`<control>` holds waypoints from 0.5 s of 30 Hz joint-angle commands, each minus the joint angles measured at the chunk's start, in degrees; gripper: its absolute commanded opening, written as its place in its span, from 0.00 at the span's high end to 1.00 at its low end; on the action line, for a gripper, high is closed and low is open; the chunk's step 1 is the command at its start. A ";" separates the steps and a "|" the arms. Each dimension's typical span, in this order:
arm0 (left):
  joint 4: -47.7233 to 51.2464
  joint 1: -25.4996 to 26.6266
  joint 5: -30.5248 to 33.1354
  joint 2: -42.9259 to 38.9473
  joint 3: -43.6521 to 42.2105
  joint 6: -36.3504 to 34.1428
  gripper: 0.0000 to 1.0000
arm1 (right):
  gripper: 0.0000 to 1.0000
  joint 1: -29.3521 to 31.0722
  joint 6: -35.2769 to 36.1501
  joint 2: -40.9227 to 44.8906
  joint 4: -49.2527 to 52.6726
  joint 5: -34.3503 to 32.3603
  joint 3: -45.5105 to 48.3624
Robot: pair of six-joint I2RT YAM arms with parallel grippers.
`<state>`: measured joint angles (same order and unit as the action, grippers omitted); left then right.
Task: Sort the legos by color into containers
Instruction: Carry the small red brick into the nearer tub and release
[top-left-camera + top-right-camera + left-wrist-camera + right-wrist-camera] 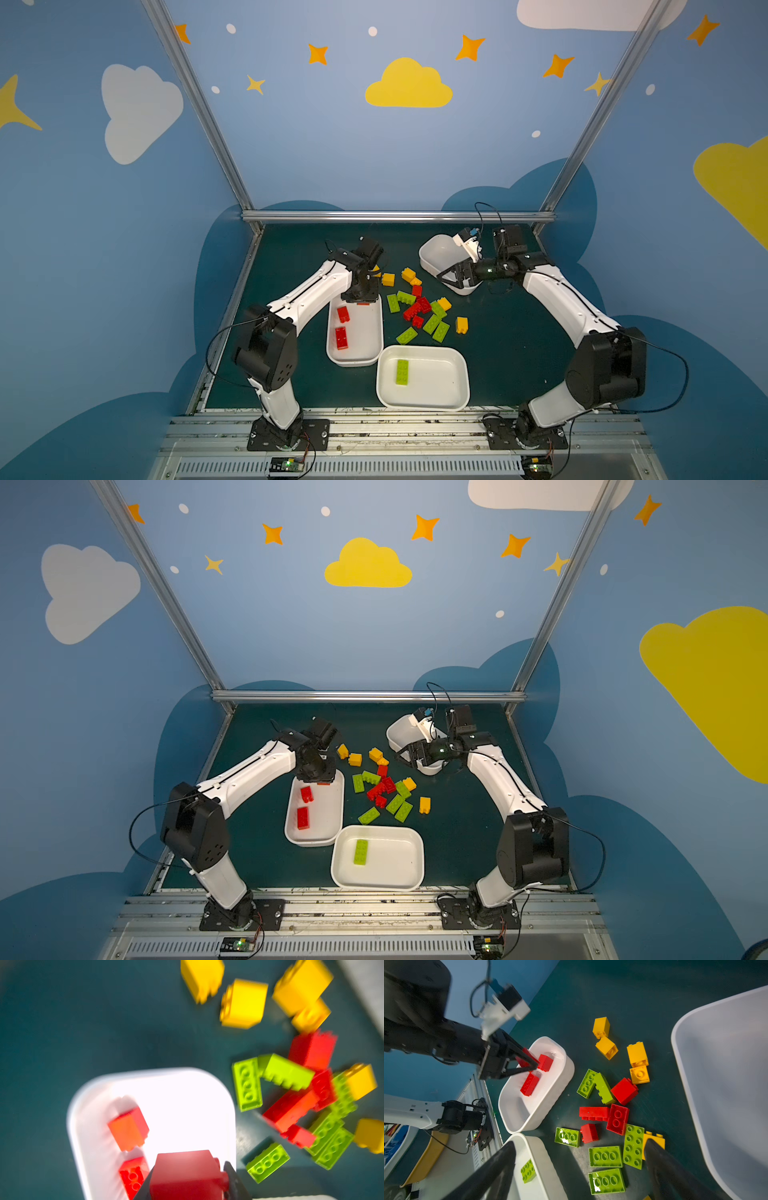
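Observation:
My left gripper should continue lowering the red lego it holds until the lego is below the container's rim, because the lego hangs over the container's clear bottom [365, 321] beside the container's red legos [343, 314].
My left gripper [360, 300] is shut on a red lego [187, 1174] and hangs over the far end of the left container [368, 332], where two red legos [342, 326] lie. The right wrist view shows that grip [529, 1061] from the side. Loose red, green and yellow legos [417, 305] are heaped mid-table in both top views. The front container [436, 374] holds one green lego [402, 372]. My right gripper [451, 277] stands open and empty at the near rim of the far container [436, 251], its fingers [660, 1159] above the heap's edge.
Single yellow legos [388, 279] [461, 325] lie apart from the heap. A metal rail [395, 216] bounds the back of the green table and another [224, 316] its left side. The arm bases stand on the front rail [407, 428].

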<state>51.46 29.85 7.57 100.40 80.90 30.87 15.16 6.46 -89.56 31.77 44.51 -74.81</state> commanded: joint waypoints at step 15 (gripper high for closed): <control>-13.42 -0.44 9.06 5.73 -9.58 0.59 0.63 | 0.05 4.00 -1.74 1.98 -1.91 2.44 3.18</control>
<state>39.72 29.95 13.87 104.66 71.50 32.73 18.87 4.71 -89.32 30.20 46.37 -72.10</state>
